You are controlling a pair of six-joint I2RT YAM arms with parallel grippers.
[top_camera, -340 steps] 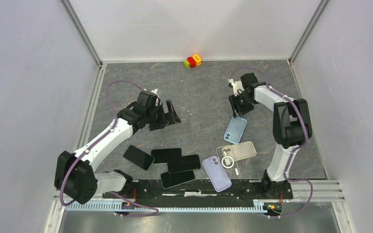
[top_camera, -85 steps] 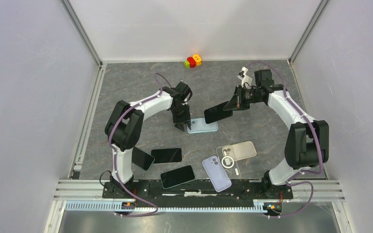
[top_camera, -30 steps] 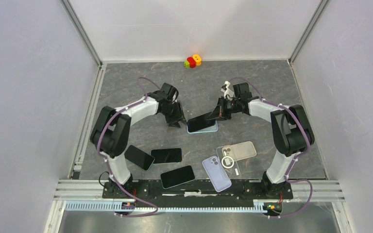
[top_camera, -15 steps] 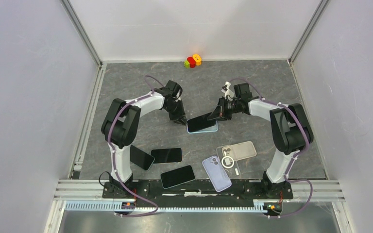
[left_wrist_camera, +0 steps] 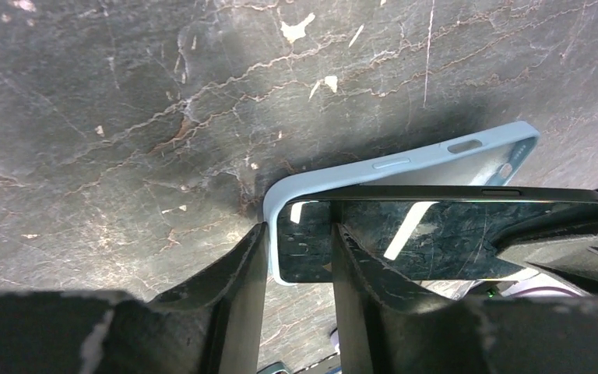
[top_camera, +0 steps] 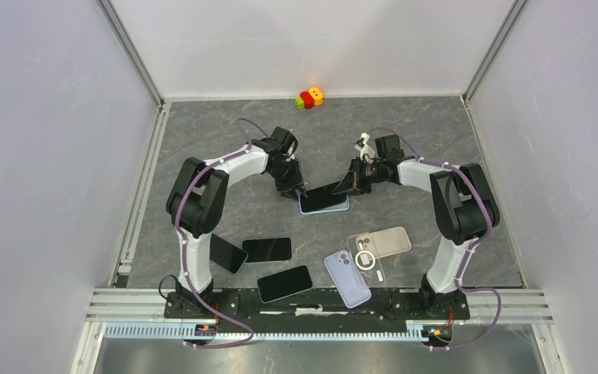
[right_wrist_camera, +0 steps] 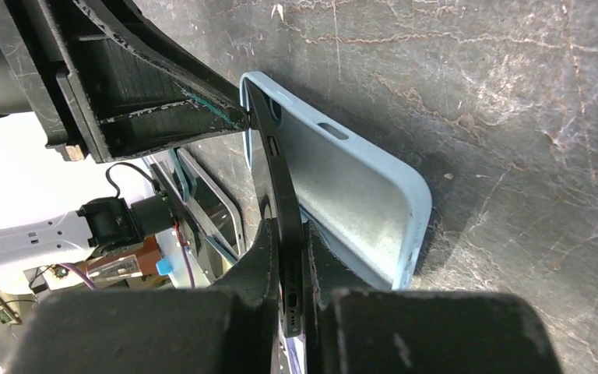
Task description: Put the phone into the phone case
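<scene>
My left gripper should move away from the case's end and press near the phone's middle (left_wrist_camera: 420, 245) to straighten the phone, because the phone slants away from the case's long side (left_wrist_camera: 428, 154).
A light blue phone case (top_camera: 328, 209) lies open side up mid-table. A black phone (top_camera: 323, 195) slants over it, its far end tucked into the case's left end and its near end raised. My right gripper (top_camera: 350, 185) is shut on that raised end, with the phone (right_wrist_camera: 284, 195) pinched between its pads above the case (right_wrist_camera: 350, 187). My left gripper (top_camera: 293, 189) stands open at the case's left end. In the left wrist view, one finger (left_wrist_camera: 251, 261) is outside the case rim (left_wrist_camera: 405, 160) and the other is over the phone's screen (left_wrist_camera: 452, 234).
Three more black phones (top_camera: 266, 249) lie at front left. A lilac case (top_camera: 347, 277), a clear case (top_camera: 370, 259) and a beige case (top_camera: 392, 241) lie at front right. A small coloured toy (top_camera: 309, 97) sits by the back wall. Walls enclose three sides.
My left gripper has slid right, up against the case's left end. The phone's far end now sits in the case. The right gripper has moved left.
</scene>
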